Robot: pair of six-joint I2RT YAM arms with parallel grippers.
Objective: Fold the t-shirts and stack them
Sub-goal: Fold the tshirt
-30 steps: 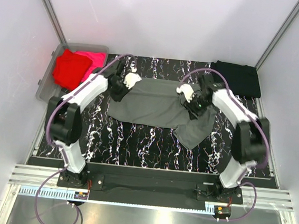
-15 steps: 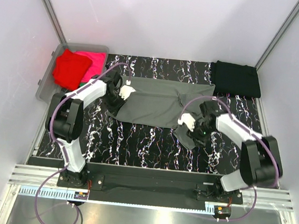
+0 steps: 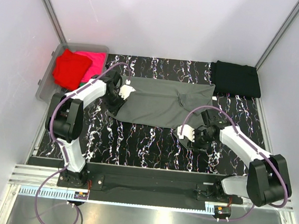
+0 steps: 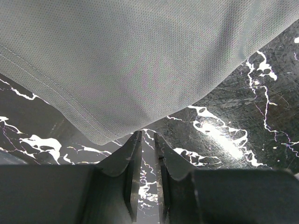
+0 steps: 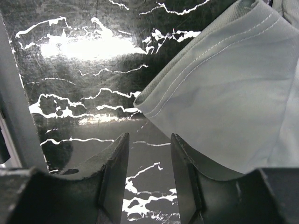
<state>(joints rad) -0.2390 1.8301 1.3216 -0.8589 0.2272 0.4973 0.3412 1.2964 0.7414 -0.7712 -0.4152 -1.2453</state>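
The grey shirt's flap corner (image 5: 150, 105) is free in front of the open fingers of my right gripper, so I should continue to go toward its tip (image 5: 138, 103) until I have one finger on each side of it.
A dark grey t-shirt (image 3: 156, 99) lies spread flat on the black marble table (image 3: 136, 142). My left gripper (image 3: 113, 107) is low at its near-left corner. In the left wrist view the jaws (image 4: 145, 135) stand slightly apart and empty, and the grey shirt's corner (image 4: 140, 60) lies just ahead of the tips. My right gripper (image 3: 187, 138) is at the shirt's near-right flap. In the right wrist view it (image 5: 149, 137) is open and empty, with the grey hem (image 5: 224, 93) by the right finger. A folded black t-shirt (image 3: 237, 79) lies at the back right. Red (image 3: 69, 70) and pink (image 3: 94, 61) shirts sit in a bin.
A clear plastic bin (image 3: 45, 83) stands on the table's back-left corner. White walls close in the back and both sides. Purple cables loop over both arms.
The grey shirt's far edge has been laid out flat toward the back right. My right gripper has moved toward the near edge and stands open; the left has dropped to the shirt's near-left corner.
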